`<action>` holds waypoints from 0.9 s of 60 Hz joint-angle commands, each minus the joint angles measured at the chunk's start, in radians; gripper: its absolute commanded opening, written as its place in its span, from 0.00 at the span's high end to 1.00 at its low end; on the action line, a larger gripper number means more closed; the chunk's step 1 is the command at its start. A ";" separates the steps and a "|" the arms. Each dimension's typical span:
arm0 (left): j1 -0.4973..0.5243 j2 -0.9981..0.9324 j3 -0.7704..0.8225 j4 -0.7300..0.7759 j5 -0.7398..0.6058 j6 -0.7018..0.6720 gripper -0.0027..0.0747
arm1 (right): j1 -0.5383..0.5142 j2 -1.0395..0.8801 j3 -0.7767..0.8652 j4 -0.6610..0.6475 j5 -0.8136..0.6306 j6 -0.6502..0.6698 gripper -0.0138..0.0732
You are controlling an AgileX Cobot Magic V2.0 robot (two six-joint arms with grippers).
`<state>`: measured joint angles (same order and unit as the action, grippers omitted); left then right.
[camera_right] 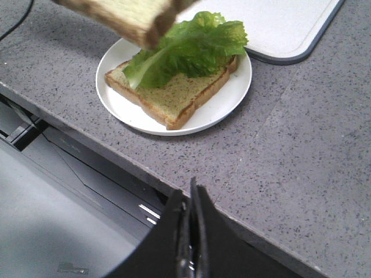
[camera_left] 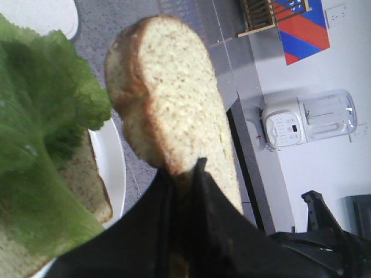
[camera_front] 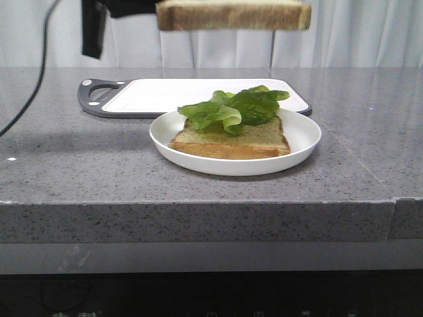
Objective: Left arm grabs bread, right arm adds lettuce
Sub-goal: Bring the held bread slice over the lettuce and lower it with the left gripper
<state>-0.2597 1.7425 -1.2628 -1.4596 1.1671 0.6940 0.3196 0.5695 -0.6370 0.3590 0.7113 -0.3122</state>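
Note:
My left gripper is holding the bread (camera_front: 234, 16) level above the green lettuce (camera_front: 232, 109) on the second toast slice. It should go on down until the bread rests there before it lets go.
My left gripper (camera_left: 186, 169) is shut on the bread (camera_left: 174, 98), a thick toast slice with a dark golden crust. It holds the slice level and high above the plate; the slice (camera_front: 234, 14) and gripper (camera_front: 149, 6) show at the top of the front view. Below, a white plate (camera_front: 301, 142) holds a second toast slice (camera_front: 231, 140) with the ruffled green lettuce (camera_front: 238, 107) lying on its far half. My right gripper (camera_right: 191, 190) is shut and empty, over the table's front edge, well short of the plate (camera_right: 232, 98). It does not show in the front view.
A white cutting board (camera_front: 165, 92) with a dark grey handle rim lies behind the plate. A black cable (camera_front: 33, 86) hangs at the far left. The grey stone table (camera_front: 79, 165) drops off at its front edge.

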 commanded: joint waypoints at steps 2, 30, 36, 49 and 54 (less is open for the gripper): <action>0.001 0.004 -0.053 -0.085 0.062 0.010 0.99 | -0.006 0.000 -0.026 0.008 -0.059 -0.007 0.91; -0.014 0.033 -0.053 0.012 -0.054 0.010 0.99 | -0.006 0.000 -0.026 0.008 -0.059 -0.007 0.91; -0.032 0.051 -0.053 0.014 -0.054 0.010 0.99 | -0.006 0.000 -0.026 0.008 -0.059 -0.007 0.91; -0.039 0.071 -0.053 0.027 -0.068 0.010 0.99 | -0.006 0.000 -0.026 0.008 -0.059 -0.007 0.91; -0.039 0.077 -0.053 0.038 -0.068 0.010 0.99 | -0.006 0.000 -0.026 0.008 -0.059 -0.007 0.91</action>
<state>-0.2935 1.8590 -1.2856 -1.3713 1.0723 0.6992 0.3196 0.5695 -0.6370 0.3586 0.7113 -0.3122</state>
